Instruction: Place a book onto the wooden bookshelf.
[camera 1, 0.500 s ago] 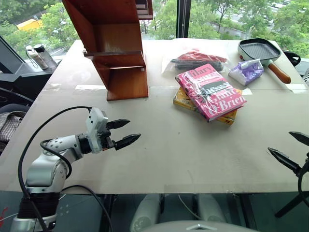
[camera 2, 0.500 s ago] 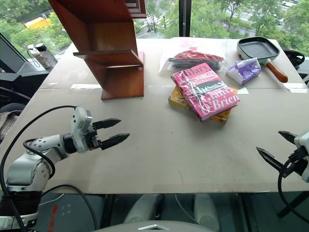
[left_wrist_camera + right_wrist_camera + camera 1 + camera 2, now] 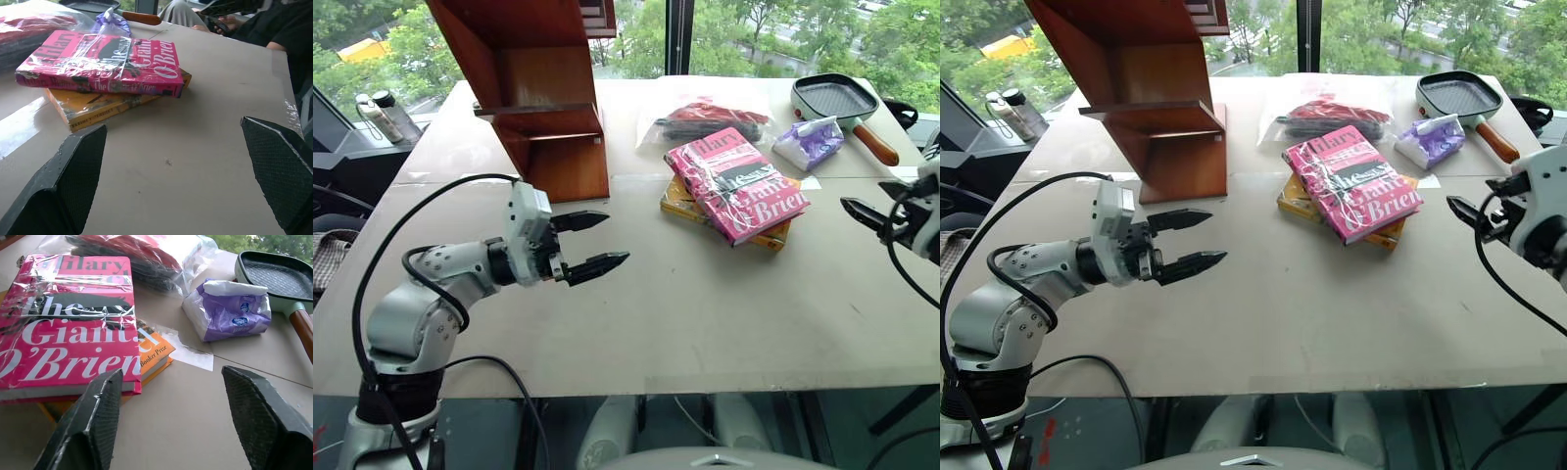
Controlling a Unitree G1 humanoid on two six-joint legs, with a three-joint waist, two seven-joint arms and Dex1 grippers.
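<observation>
The pink book slants (image 3: pixel 734 183) across the yellow-orange book, so the robot's right gripper should first push the pink book straight from the packet's side (image 3: pixel 773 164), and then the left gripper should take it.
The pink book (image 3: pixel 736 184) lies flat on a yellow-orange book (image 3: pixel 688 203) at the middle right of the table. It is wrapped in glossy film with pale lettering. The wooden bookshelf (image 3: pixel 543 108) stands upright at the back left, reddish-brown with slanted sides. My left gripper (image 3: pixel 612 240) hovers over the table in front of the shelf, pointing right toward the books, open and empty. My right gripper (image 3: pixel 1474 201) hangs at the right edge of the table, a short way right of the book. In the right wrist view, the right gripper (image 3: pixel 171 374) is open with nothing between its fingers.
Behind the books lies a clear plastic bag (image 3: pixel 715 119) with red and dark contents. A purple-and-white packet (image 3: pixel 813 142) and a grill pan (image 3: pixel 837 100) with a wooden handle sit at the back right. Bottles (image 3: pixel 382 113) stand off the table's left. A seated person (image 3: pixel 259 19) is beyond the table's right end.
My left gripper has moved right and farther onto the table, toward the books. My right gripper has moved up from the front right corner to beside the book.
</observation>
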